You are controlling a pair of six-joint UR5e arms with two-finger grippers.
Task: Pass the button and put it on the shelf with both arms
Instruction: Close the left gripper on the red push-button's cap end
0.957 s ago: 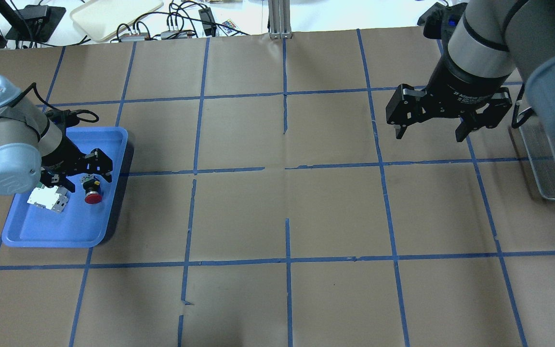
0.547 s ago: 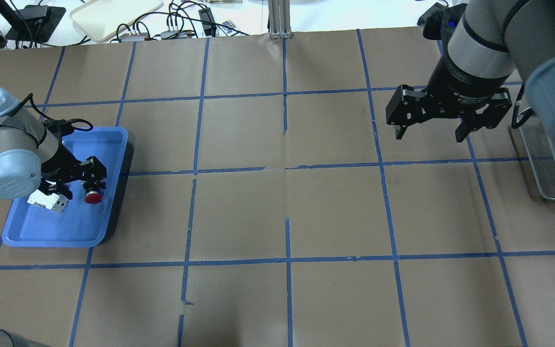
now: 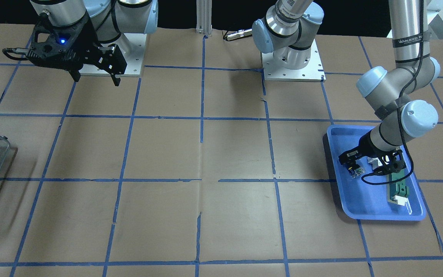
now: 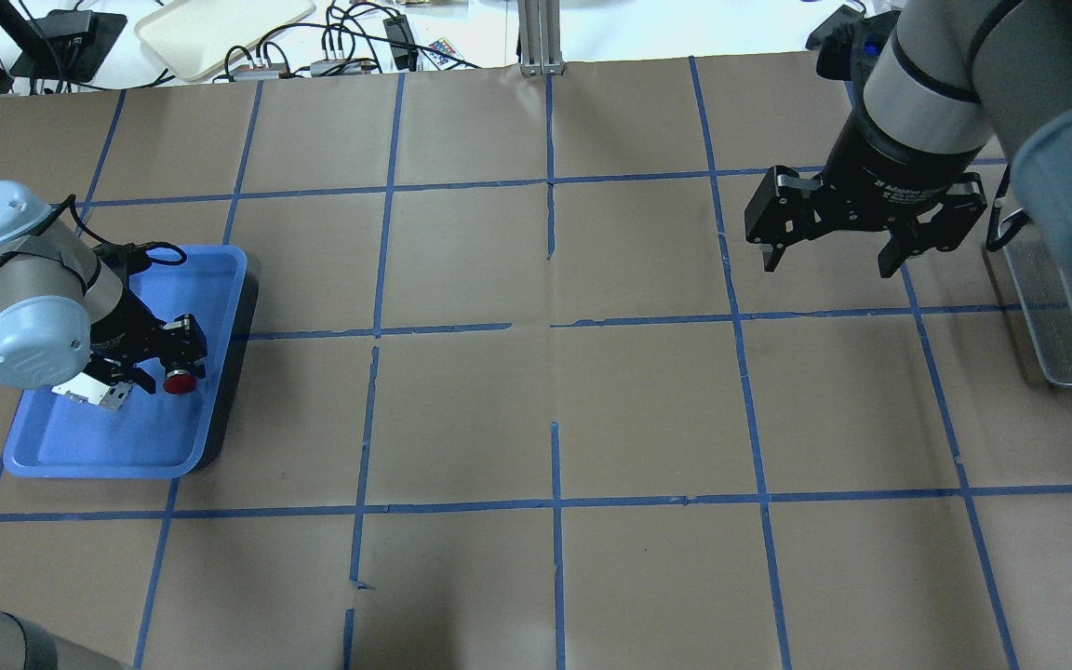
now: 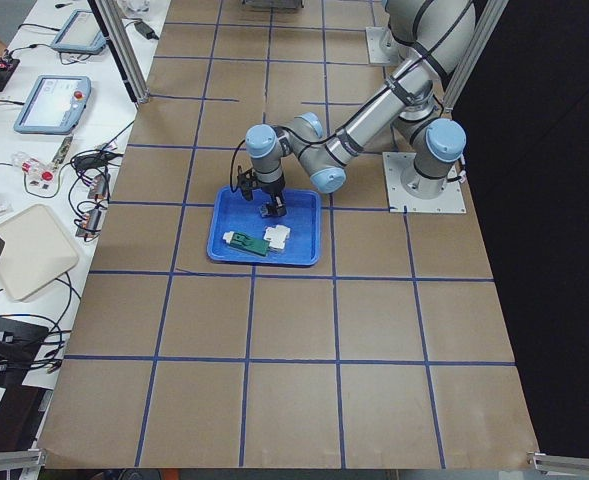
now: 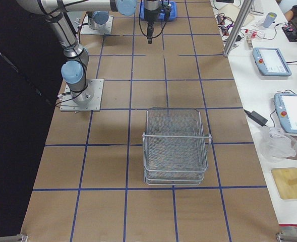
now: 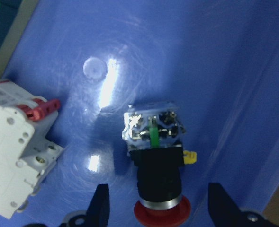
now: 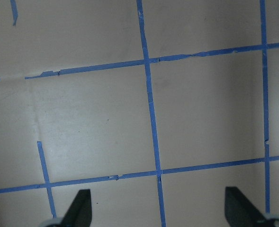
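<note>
The clear end sits flat against the black collar (image 7: 157,155). The button (image 7: 159,182) will stay joined and straight, with the clear end sticking out, when I lift it.
The button (image 7: 156,156) lies on its side in the blue tray (image 4: 127,437), red cap toward the camera in the left wrist view. It also shows in the overhead view (image 4: 180,381) and the front view (image 3: 356,171). My left gripper (image 4: 167,366) is open and low over the tray, one finger on each side of the button (image 7: 160,205), not touching it. My right gripper (image 4: 824,244) is open and empty, held high over the table's right part, also in the front view (image 3: 94,79). The wire shelf (image 4: 1057,316) stands at the right edge, and shows in the right side view (image 6: 176,146).
A white-and-red breaker block (image 7: 16,161) (image 4: 94,393) lies in the tray beside the button. A flat green-and-white part (image 3: 398,188) lies further along the tray. Brown paper with blue tape lines (image 8: 148,94) covers the table.
My left gripper has moved down and slightly left into the tray, so its fingers now straddle the button. The right arm has hardly moved.
</note>
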